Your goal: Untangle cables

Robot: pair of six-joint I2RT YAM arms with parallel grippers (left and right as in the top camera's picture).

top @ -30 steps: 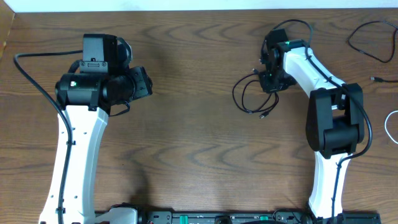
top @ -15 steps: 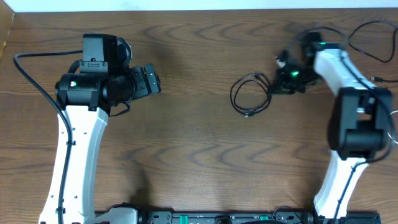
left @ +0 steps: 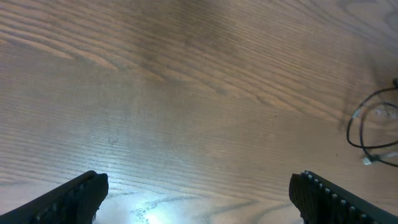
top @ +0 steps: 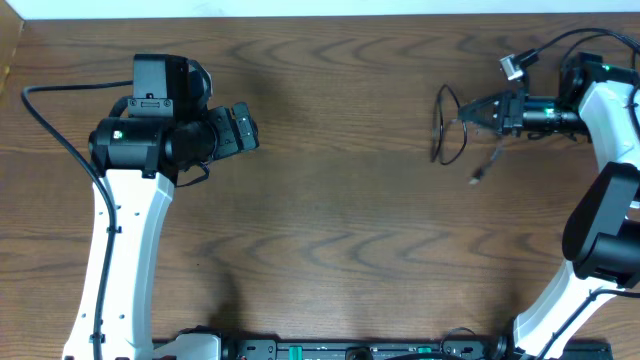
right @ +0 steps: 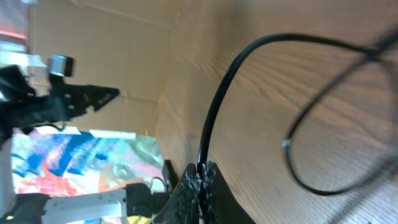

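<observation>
The black cable's loop [top: 438, 125] is hanging free of all the other cables. My right gripper should keep moving the black cable toward the far corner on its side and let go there.
A thin black cable [top: 445, 125] hangs in a loop at the right of the table, its small plug end [top: 478, 178] trailing below it. My right gripper [top: 480, 112] is shut on this cable and points left. In the right wrist view the pinched cable [right: 227, 99] rises from the shut gripper [right: 202, 182] and curves into a loop above the wood. My left gripper [top: 250, 128] stands open over bare wood at the left, far from the cable. In the left wrist view its fingers [left: 71, 196] are wide apart with nothing between them, and the cable [left: 368, 127] shows at the right edge.
The wooden table's far edge [top: 320, 14] runs along the top. A thick black cord [top: 50, 125] of the left arm loops at the far left. The right arm's white links [top: 610, 200] stand along the right side.
The right gripper has risen with the black cable, lifting its loop off the table. The left gripper has opened wide.
</observation>
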